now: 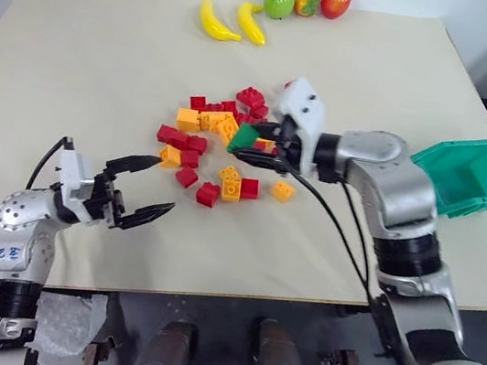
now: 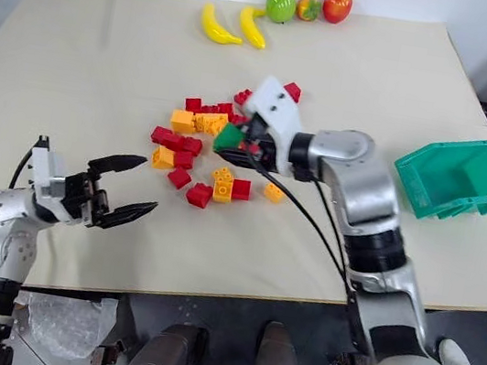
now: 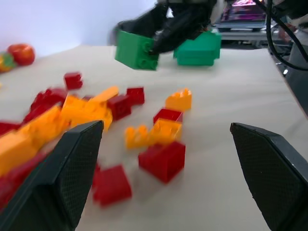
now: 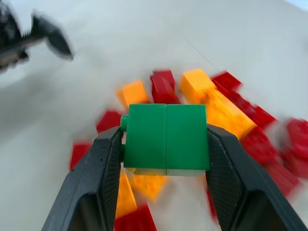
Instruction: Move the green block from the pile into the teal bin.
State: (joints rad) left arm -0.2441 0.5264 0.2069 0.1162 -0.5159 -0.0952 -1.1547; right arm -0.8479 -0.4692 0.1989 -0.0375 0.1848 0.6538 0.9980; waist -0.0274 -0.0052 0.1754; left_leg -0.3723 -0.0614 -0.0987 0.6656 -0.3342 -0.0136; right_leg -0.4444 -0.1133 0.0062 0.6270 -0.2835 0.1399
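Note:
The green block (image 4: 166,137) is held squarely in my right gripper's fingers, clear above the pile, so I keep carrying it until it is over the teal bin's opening (image 1: 476,178).
My right gripper (image 1: 251,147) is shut on the green block (image 1: 243,138), which hangs a little above the pile (image 1: 208,144) of red and yellow-orange bricks in the middle of the table. In the right wrist view the green block (image 4: 166,139) sits squarely between the two fingers (image 4: 107,163). The teal bin (image 1: 472,175) stands at the table's right edge, well to the right of the held block. My left gripper (image 1: 145,188) is open, low and left of the pile, with nothing between its fingers (image 3: 72,159).
Two yellow bananas (image 1: 232,21), a green apple (image 1: 278,0), a small mixed-colour fruit (image 1: 306,4) and a red apple (image 1: 335,0) lie along the far edge of the beige table (image 1: 105,59). A black cable (image 1: 331,215) trails from my right arm.

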